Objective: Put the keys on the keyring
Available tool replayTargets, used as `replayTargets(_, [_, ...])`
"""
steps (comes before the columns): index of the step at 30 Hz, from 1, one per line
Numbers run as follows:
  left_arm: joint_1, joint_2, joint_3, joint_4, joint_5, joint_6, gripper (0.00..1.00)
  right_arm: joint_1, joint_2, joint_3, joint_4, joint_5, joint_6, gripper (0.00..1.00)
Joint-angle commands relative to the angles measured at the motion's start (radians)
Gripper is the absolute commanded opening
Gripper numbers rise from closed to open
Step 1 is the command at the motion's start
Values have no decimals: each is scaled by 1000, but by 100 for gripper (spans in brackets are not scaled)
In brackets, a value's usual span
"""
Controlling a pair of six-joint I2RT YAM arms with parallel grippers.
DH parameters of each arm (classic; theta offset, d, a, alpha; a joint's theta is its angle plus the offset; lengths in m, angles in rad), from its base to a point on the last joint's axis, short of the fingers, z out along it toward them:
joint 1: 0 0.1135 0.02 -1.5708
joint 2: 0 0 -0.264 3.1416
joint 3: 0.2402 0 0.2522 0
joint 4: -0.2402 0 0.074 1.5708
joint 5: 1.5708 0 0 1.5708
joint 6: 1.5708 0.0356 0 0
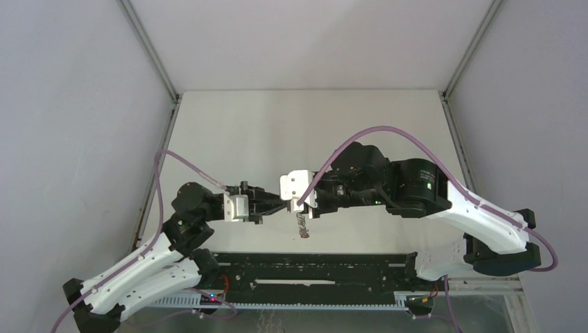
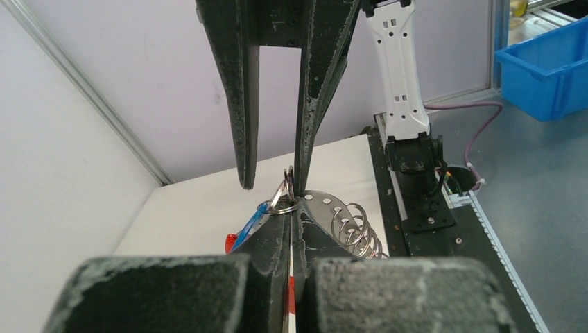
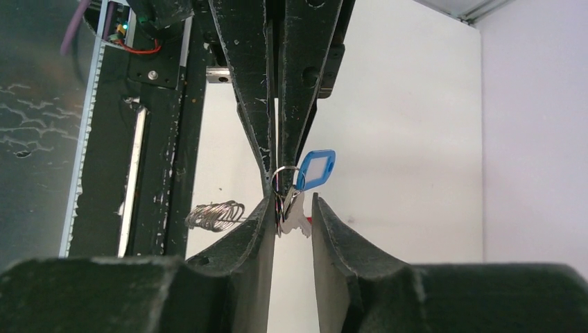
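Observation:
My right gripper is touching the small silver ring (image 3: 288,179) with the end of one finger, so it should center its fingers around the ring's lower edge (image 3: 286,200) before my left gripper opens.
My left gripper (image 1: 279,205) is shut on the keyring (image 2: 290,295); its red band shows between the closed fingertips (image 2: 277,236). The keyring's cluster of silver rings (image 2: 357,232) and a perforated metal plate (image 2: 326,203) hang to one side. A small silver ring (image 3: 285,172) at the left fingertips carries the blue-tagged key (image 3: 315,170). A red handle (image 2: 229,243) peeks out behind the blue tag. My right gripper (image 3: 291,201) faces the left one tip to tip, open. A silver key blade (image 3: 296,219) hangs between its fingers, against the left one.
Both grippers meet above the table (image 1: 305,132) near its front edge, just beyond the black rail (image 1: 312,270). Grey walls close in the left, right and back. A blue bin (image 2: 548,69) stands off the table behind the right arm's base.

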State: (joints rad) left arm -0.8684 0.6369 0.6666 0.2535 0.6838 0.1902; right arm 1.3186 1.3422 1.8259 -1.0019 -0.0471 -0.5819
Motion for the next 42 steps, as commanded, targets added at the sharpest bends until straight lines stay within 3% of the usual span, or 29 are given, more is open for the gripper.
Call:
replayTargets(1, [-3, 1, 15, 27, -7, -16, 0, 14, -36, -8, 73, 47, -18, 33])
replayTargets(10, [-3, 1, 18, 28, -18, -21, 0, 16, -43, -27, 48, 25, -14, 26])
replayTargets(20, [-3, 4, 22, 36, -25, -32, 0, 15, -37, -23, 13, 35, -12, 0])
replayTargets(25, [-3, 3, 24, 41, -30, -36, 0, 16, -20, -25, 0, 98, -3, 0])
replayTargets(29, [-3, 2, 25, 41, -29, -35, 0, 14, -18, -27, 3, 100, 10, 11])
replayTargets(34, [-4, 1, 25, 40, -27, -34, 0, 9, -33, -29, 29, 88, 20, 10])
replayTargets(42, [-4, -1, 24, 44, -33, -34, 0, -3, -42, -28, 23, 80, 47, 22])
